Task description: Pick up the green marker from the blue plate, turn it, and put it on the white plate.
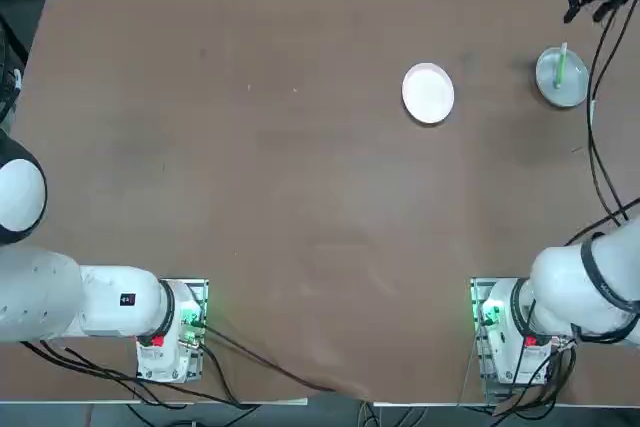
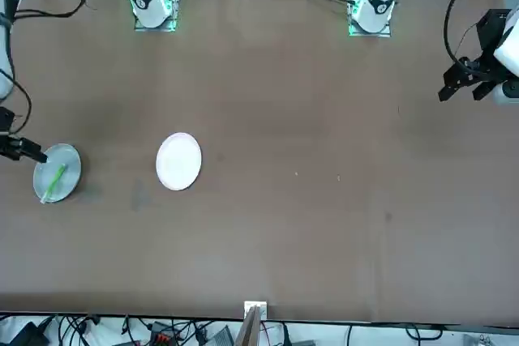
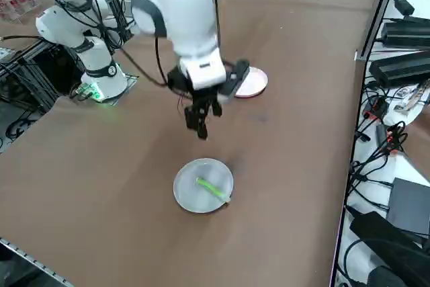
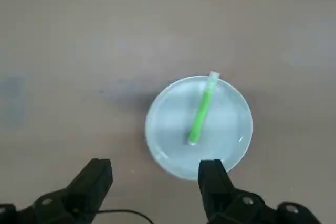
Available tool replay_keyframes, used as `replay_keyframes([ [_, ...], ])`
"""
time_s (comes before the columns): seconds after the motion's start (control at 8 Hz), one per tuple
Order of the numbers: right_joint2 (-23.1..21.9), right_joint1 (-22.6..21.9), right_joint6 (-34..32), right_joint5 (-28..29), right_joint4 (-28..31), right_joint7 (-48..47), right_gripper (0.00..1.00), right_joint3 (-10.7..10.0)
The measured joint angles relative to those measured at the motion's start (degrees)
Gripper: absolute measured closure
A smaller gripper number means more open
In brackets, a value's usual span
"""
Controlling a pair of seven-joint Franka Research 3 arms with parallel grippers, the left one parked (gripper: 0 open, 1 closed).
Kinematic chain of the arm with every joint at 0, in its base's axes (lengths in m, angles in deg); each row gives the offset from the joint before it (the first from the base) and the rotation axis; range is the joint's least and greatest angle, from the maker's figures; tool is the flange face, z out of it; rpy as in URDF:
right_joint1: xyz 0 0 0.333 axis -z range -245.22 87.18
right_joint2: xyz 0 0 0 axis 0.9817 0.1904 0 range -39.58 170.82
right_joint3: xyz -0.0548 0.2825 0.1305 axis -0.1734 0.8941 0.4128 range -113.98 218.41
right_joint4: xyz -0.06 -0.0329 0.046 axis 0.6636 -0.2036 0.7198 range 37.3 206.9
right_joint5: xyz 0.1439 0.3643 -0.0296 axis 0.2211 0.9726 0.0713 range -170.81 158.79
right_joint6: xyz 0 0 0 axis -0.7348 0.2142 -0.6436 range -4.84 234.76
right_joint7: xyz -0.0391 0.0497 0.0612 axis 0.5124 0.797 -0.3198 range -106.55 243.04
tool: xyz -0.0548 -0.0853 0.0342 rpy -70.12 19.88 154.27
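Note:
The green marker (image 4: 201, 115) turns pale green near its whitish tip (image 4: 211, 82), so I expect a see-through cap with a green nib inside it.
The green marker (image 4: 202, 111) lies across the blue plate (image 4: 168, 124), its whitish tip at the rim. In the top view the marker (image 1: 561, 68) and blue plate (image 1: 545, 82) sit at the far right, with the white plate (image 1: 428, 93) to their left, bare. My right gripper (image 4: 156, 169) hangs open in the air close above the blue plate, touching nothing. From the right side the gripper (image 3: 198, 127) hovers over the table just short of the blue plate (image 3: 188, 189) and marker (image 3: 213, 189), and partly hides the white plate (image 3: 255, 84).
The brown table runs on well past the blue plate (image 2: 69, 160) on the right. Cables and power bricks (image 3: 403, 31) lie beyond the table's far edge. The parked left arm's gripper (image 2: 466, 79) hangs over the other side of the table.

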Motion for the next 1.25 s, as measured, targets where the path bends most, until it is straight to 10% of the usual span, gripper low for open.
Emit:
replay_keyframes([
  [1.25,13.5,4.0,20.5,0.0,1.5,2.2,0.15,0.0],
])
